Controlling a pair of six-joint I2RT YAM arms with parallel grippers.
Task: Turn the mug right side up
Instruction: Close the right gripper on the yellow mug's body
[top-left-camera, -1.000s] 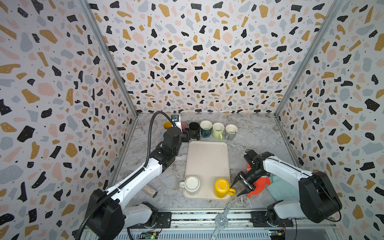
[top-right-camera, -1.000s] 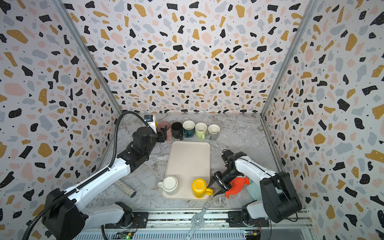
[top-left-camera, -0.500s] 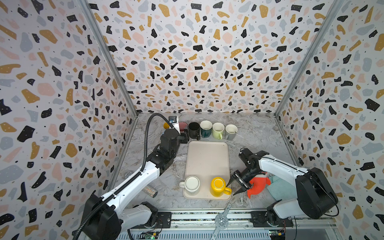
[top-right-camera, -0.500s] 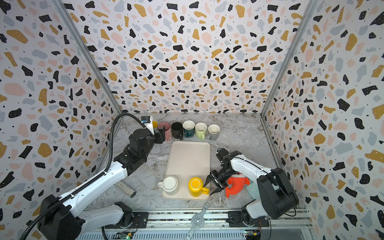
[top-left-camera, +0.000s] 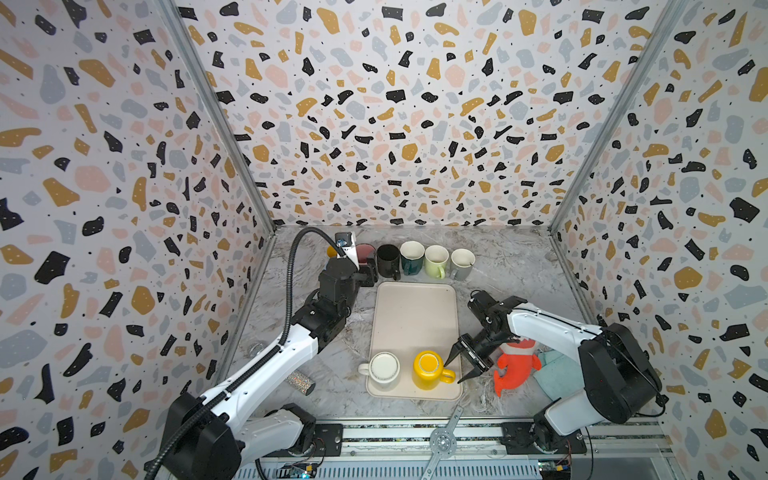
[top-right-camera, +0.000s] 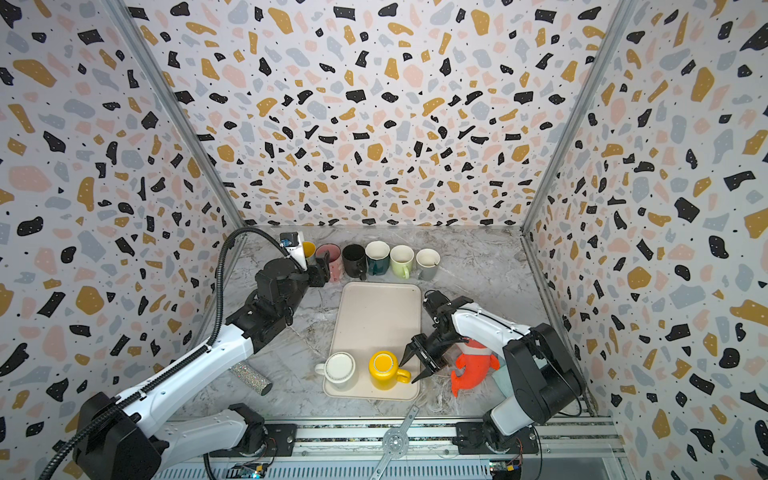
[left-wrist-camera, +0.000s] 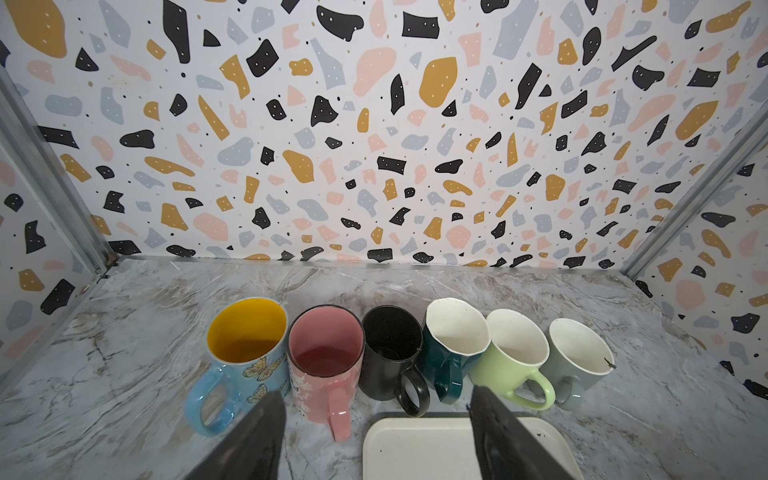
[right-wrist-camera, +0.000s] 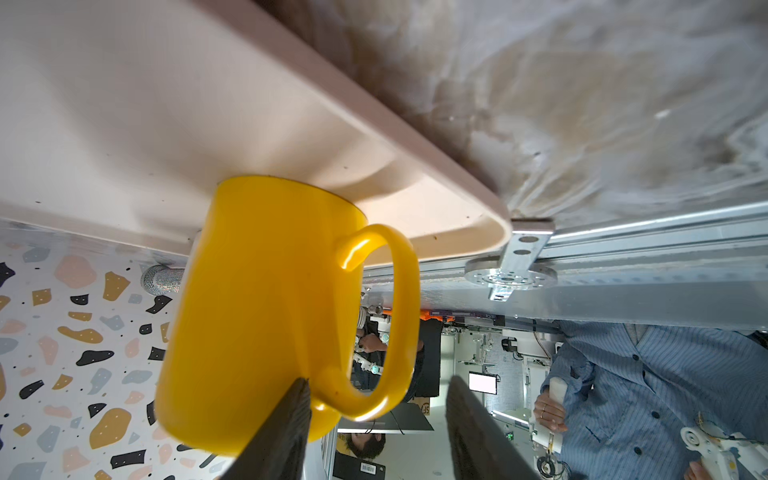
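Observation:
My right gripper should move next toward the mug's body (top-left-camera: 427, 372), because the yellow mug's handle (top-left-camera: 449, 375) points into its open fingers. It should go on until its fingers are on both sides of the handle and close.
A yellow mug (top-left-camera: 427, 365) (top-right-camera: 383, 366) stands on the near right of the beige tray (top-left-camera: 415, 307), seemingly base up, with its handle (right-wrist-camera: 395, 316) pointing right. My right gripper (top-left-camera: 453, 372) (top-right-camera: 406, 373) (right-wrist-camera: 376, 380) is open and level with that handle: one finger sits where the handle meets the body, the other outside the loop. A white mug (top-left-camera: 384, 368), base up, stands to its left on the tray. My left gripper (top-left-camera: 368, 274) (left-wrist-camera: 374, 395) is open and empty at the tray's far left corner.
Several upright mugs (left-wrist-camera: 453, 332) line the back beyond the tray (left-wrist-camera: 415, 440). An orange toy (top-left-camera: 515, 361) and a teal cloth (top-left-camera: 552, 374) lie under my right arm. A glittery cylinder (top-left-camera: 301, 382) lies at the front left. The metal rail (top-left-camera: 415, 432) runs along the front edge.
My right gripper has moved left up to the yellow mug's handle, and the mug has shifted slightly left. My left arm has drawn back a little from the row of mugs.

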